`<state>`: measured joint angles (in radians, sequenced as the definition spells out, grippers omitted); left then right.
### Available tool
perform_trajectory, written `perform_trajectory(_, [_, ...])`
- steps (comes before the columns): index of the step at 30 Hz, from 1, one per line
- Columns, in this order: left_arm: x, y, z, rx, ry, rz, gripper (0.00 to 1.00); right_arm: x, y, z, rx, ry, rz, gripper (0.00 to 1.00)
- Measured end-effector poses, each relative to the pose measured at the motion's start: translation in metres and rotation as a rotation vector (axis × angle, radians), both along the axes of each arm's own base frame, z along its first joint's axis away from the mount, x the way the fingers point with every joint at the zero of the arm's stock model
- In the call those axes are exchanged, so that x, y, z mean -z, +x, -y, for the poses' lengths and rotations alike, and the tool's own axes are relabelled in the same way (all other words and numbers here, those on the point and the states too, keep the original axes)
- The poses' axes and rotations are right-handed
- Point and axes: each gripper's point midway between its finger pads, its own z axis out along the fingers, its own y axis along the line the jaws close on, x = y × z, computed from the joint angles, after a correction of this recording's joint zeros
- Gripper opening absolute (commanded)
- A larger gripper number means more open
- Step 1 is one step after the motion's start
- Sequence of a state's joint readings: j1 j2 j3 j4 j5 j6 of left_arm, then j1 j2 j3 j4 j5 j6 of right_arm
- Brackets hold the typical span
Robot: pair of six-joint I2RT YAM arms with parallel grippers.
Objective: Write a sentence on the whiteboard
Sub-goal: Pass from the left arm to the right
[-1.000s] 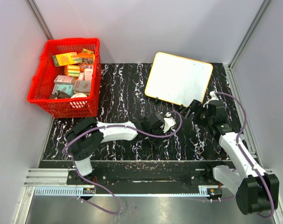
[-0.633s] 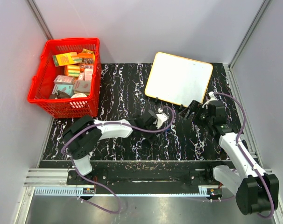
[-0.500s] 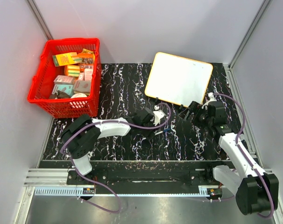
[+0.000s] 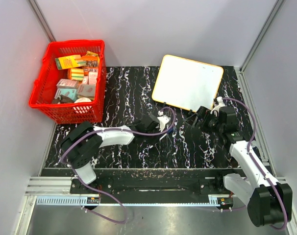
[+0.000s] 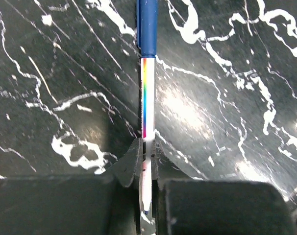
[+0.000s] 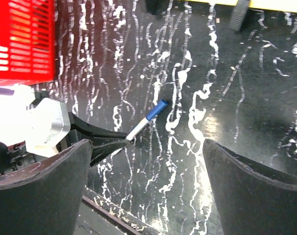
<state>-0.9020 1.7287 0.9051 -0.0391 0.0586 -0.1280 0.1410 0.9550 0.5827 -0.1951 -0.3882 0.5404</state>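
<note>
The marker's rear end [image 5: 146, 199] is in my left gripper and the whiteboard is closer to my right gripper, so my right gripper should grab the marker [image 5: 148, 76] below its cap.
The whiteboard [image 4: 187, 82], white with an orange-yellow rim, lies propped at the back right of the black marbled table; its face is blank and no sentence is in view. A white marker with a rainbow stripe and blue cap [image 5: 147, 98] lies along the table, cap pointing away. My left gripper [image 5: 147, 156] is shut on its rear end. The top view puts this gripper [image 4: 161, 132] mid-table, in front of the board. The right wrist view also shows the marker [image 6: 147, 119] sticking out of the left fingertips [image 6: 120, 142]. My right gripper [image 4: 195, 119] hangs open and holds nothing, just right of it.
A red basket [image 4: 70, 110] filled with several boxes stands at the back left and fills the upper left corner of the right wrist view [image 6: 21, 44]. The board's black stand feet [image 6: 239, 10] rest on the table. Grey walls close in the sides and back.
My left gripper has drawn back to the left and closed on the marker. The right gripper has edged a little to the left and stays open.
</note>
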Motion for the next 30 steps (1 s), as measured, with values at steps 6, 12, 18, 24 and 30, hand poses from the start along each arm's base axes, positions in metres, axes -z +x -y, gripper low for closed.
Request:
perform_trajectory(6, [-0.039, -0.009, -0.006, -0.041, -0.11, -0.044, 0.0, -0.014, -0.008, -0.021, -0.087, 0.118, 0.069, 0.97])
perform_trajectory(12, [-0.153, -0.004, -0.007, -0.072, -0.4, 0.099, 0.0, -0.035, -0.025, -0.073, -0.24, 0.27, 0.12, 0.92])
perform_trajectory(18, [-0.205, -0.015, -0.015, -0.061, -0.528, 0.141, 0.0, -0.09, -0.037, -0.112, -0.382, 0.45, 0.282, 0.87])
perform_trajectory(24, [-0.21, -0.028, -0.014, -0.022, -0.547, 0.101, 0.0, -0.123, -0.046, -0.128, -0.452, 0.536, 0.39, 0.76])
perform_trajectory(30, [-0.223, -0.038, -0.013, 0.013, -0.586, 0.092, 0.0, -0.122, -0.038, -0.137, -0.457, 0.579, 0.378, 0.57])
